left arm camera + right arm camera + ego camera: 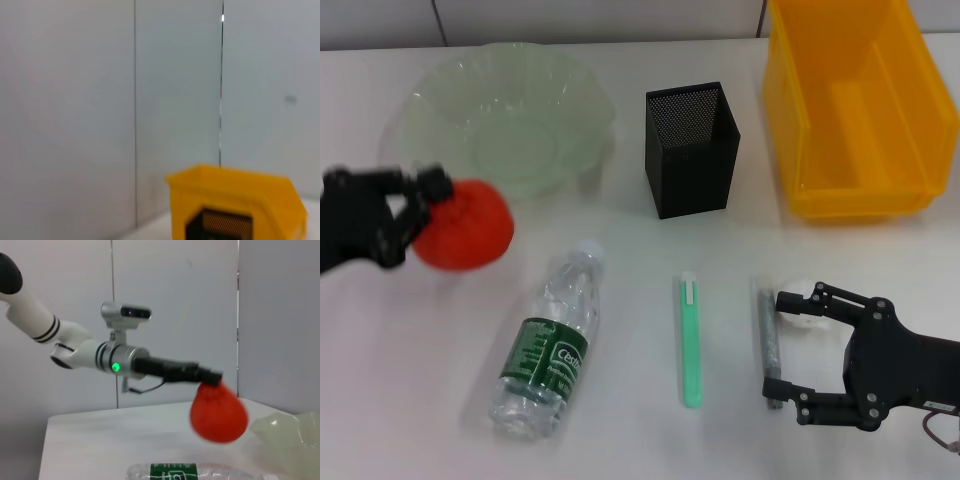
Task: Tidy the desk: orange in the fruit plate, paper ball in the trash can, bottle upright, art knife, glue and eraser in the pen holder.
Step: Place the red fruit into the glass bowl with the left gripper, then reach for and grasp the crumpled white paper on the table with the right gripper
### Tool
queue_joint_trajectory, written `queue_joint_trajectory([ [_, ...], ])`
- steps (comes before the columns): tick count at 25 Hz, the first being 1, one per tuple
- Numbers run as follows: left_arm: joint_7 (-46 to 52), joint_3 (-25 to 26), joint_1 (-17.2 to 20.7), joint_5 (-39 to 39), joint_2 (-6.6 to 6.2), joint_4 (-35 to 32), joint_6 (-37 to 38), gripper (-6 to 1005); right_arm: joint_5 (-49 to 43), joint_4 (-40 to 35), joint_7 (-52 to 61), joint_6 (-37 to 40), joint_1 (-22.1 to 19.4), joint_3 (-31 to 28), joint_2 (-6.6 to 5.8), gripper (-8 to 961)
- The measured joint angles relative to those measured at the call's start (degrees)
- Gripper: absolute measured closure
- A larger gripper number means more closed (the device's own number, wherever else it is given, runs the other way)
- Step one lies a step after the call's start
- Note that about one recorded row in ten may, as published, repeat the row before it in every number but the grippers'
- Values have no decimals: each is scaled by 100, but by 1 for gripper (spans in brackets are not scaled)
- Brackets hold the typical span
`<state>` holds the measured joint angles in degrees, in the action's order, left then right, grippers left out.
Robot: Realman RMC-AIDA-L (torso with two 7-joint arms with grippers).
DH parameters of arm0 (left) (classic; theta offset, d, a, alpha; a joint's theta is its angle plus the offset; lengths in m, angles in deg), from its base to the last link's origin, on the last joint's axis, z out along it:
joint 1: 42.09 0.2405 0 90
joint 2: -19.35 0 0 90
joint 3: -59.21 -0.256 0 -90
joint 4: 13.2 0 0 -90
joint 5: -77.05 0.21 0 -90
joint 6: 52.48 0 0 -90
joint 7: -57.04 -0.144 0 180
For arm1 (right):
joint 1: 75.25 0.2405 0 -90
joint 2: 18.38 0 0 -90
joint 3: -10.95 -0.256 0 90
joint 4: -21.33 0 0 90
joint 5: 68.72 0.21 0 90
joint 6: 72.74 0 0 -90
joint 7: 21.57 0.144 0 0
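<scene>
My left gripper is holding the orange hanging (470, 228) by its knob beside the empty fruit plate (508, 130). It should continue over the plate's rim and let go of the orange inside.
My left gripper (428, 197) is shut on the knob of the red-orange orange (466, 228) and holds it off the desk, just in front of the pale-green fruit plate (505, 115). The right wrist view shows the orange (218, 412) hanging from the left gripper (212, 379) above the desk. The bottle (546, 345) lies on its side. The green art knife (690, 340) lies to its right. My right gripper (778, 343) is open, low over the grey glue stick (767, 335), with the paper ball (808, 305) by its far finger. The eraser is out of view.
The black mesh pen holder (692, 150) stands at the back centre, and the yellow trash can (860, 110) at the back right. Both also show in the left wrist view: trash can (235, 197), pen holder (225, 226). The fruit plate's rim (292, 432) and the bottle (200, 472) show in the right wrist view.
</scene>
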<state>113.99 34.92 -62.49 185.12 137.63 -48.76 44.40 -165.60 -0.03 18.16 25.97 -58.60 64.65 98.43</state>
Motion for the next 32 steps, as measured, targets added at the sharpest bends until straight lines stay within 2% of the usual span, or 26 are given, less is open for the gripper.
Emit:
queue_joint_trajectory([
  [5, 386, 30, -554, -312, 12, -58, -544, 924, 7, 0, 0, 3, -1, 0, 0, 130],
  [9, 415, 4, -991, -846, 34, 309, -1677, 919, 13, 0, 45, 33, 25, 0, 0, 131],
  [14, 425, -38, -1256, -1104, 40, 661, -2454, 867, 13, -41, 204, 52, 67, -7, 0, 132],
  [16, 316, -68, -1320, -1106, 46, 764, -2574, 846, 13, -190, 430, 63, 73, -8, 0, 133],
  [18, 257, -113, -1315, -1106, 46, 792, -2565, 784, 17, -449, 825, 113, 73, -9, 0, 133],
  [22, 85, -303, -1099, -1114, 31, 739, -2085, 661, 16, -1409, 2133, 231, 36, 5, 0, 134],
  [25, -45, -447, -929, -1106, 22, 717, -1725, 513, -147, -2757, 3723, 206, 52, 92, 0, 135],
  [27, -95, -833, -601, -1077, 4, 661, -1287, 414, -522, -3652, 4701, 184, 110, 196, 13, 136],
  [29, -109, -1228, -325, -1064, -4, 555, -1058, 372, -1144, -4774, 5924, 166, 244, 374, 67, 136],
  [32, -265, -1705, 20, -1072, 16, 405, -874, 309, -2159, -5960, 7584, 121, 621, 723, 153, 137],
])
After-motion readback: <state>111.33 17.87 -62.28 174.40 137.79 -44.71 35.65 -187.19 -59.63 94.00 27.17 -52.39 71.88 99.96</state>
